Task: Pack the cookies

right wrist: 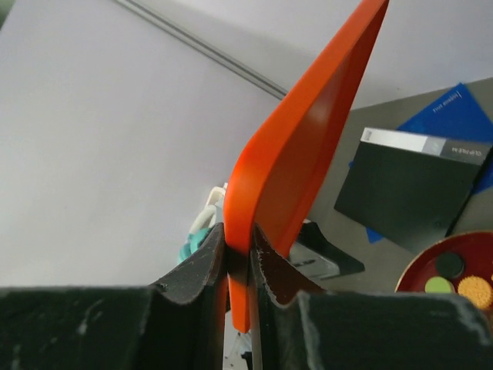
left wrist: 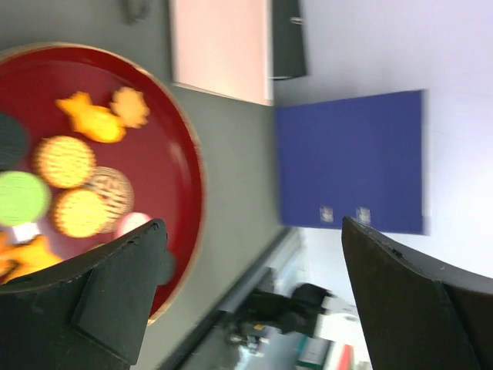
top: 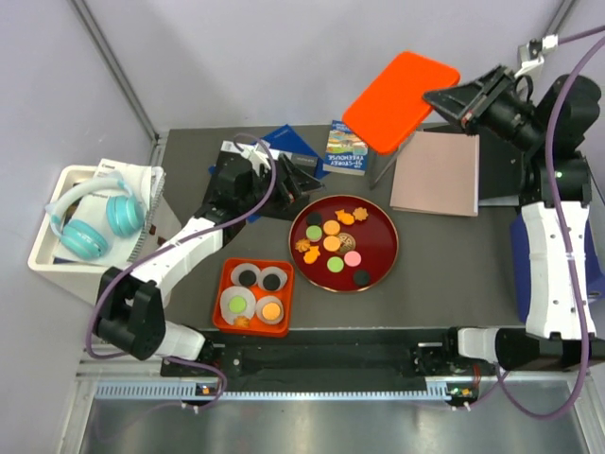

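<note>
The robot's right gripper is holding the slanted orange lid near one corner, so next the left gripper takes hold of the opposite edge while the right gripper shifts its grip.
The cookies lie on a round red tray mid-table: discs in black, green, orange and pink, plus orange shaped pieces. More cookies sit in white paper cups inside a small orange box near the front. My left gripper hovers open and empty just left of the tray; its wrist view shows the tray and cookies beside its fingers. My right gripper is raised at the back right, shut on the edge of a flat orange lid.
Blue and dark books and a paperback lie behind the tray. A pink notebook lies at the back right. Teal headphones rest on a white bin off the table's left edge. A blue panel stands to the right.
</note>
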